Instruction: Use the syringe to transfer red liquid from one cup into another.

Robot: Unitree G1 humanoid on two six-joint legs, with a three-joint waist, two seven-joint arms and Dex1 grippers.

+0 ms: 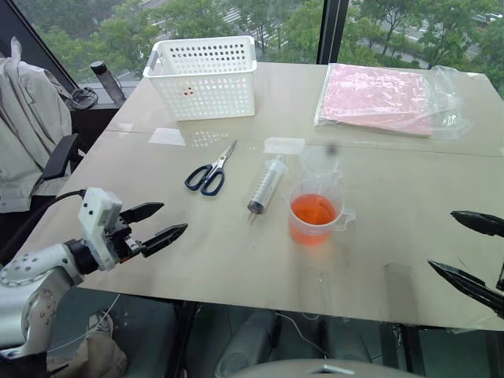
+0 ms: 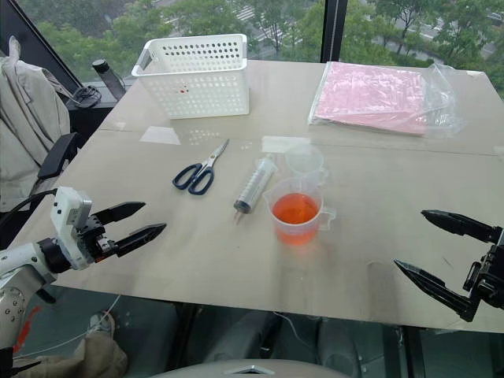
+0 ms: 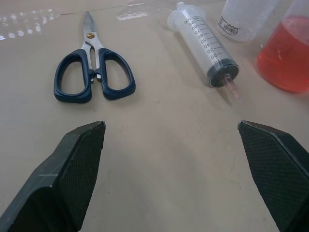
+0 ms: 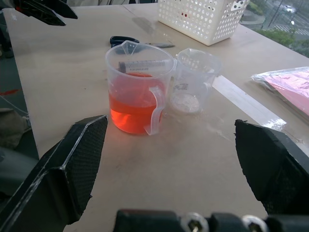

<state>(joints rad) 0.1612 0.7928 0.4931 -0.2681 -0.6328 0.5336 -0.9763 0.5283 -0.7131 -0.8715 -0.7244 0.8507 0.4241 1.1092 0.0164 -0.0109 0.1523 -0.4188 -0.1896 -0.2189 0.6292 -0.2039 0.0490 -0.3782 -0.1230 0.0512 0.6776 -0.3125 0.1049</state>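
My left gripper is open and should keep going to the middle of the syringe's body and close there, as the syringe's body [image 1: 266,190] lies free of the scissors and both cups.
The clear syringe [image 1: 266,184] lies flat on the tan table [image 1: 236,260], its thin tip toward the front edge. Just right of it stands the wider handled cup [image 1: 315,211], partly filled with orange-red liquid [image 4: 131,112]. Just behind it is the smaller clear cup [image 1: 320,161], with no liquid in it. My left gripper [image 1: 155,224] hovers open at the table's front left, well short of the syringe. Open too, my right gripper [image 2: 439,248] hangs at the front right, apart from both cups.
Blue-handled scissors [image 1: 210,171] lie left of the syringe. A white perforated basket [image 1: 204,76] stands at the back left, and a pink packet in a clear bag [image 1: 384,98] lies at the back right. A dark bottle [image 1: 107,80] stands beyond the table's left corner.
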